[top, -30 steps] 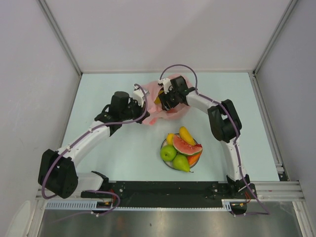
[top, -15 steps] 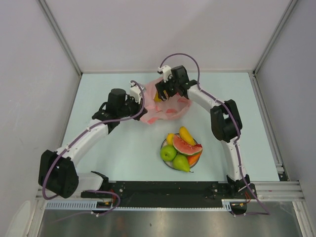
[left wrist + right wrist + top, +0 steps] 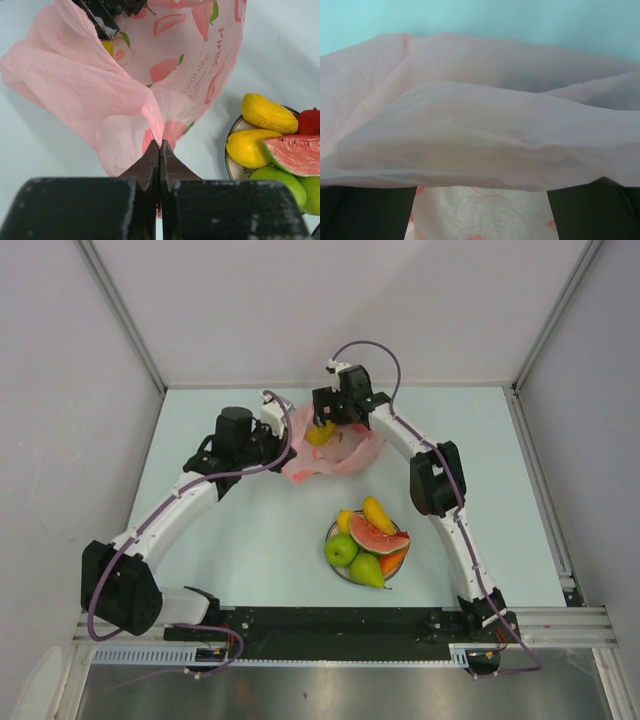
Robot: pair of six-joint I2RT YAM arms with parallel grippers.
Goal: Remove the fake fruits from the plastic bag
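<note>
The right gripper's open fingers are inside the bag (image 3: 346,451) next to the yellow fake fruit (image 3: 320,434), so the robot should carry on moving toward the fruit until they are on both sides of it, then close them.
The pink plastic bag (image 3: 335,455) lies crumpled at the table's far middle. My left gripper (image 3: 283,433) is shut on the bag's near edge (image 3: 159,142), which runs in between the closed jaws. My right gripper (image 3: 326,420) hangs over the bag's far end. In the right wrist view its fingers (image 3: 367,212) stand wide apart with bag folds (image 3: 480,130) draped in front of them. A yellow fake fruit (image 3: 320,434) shows at the bag mouth beside that gripper's finger (image 3: 100,20). Other fake fruits lie on a plate: watermelon slice (image 3: 378,537), green apple (image 3: 341,550), pear (image 3: 367,570), mangoes (image 3: 267,114).
The white plate (image 3: 229,167) with the fruits stands on the near side of the bag, right of centre. Grey walls close the table at the back and on both sides. The arm bases and a black rail run along the near edge.
My right gripper has moved toward the bag's far end and its fingers have spread wider. The left gripper has drawn the bag's edge slightly farther back, still shut on it.
</note>
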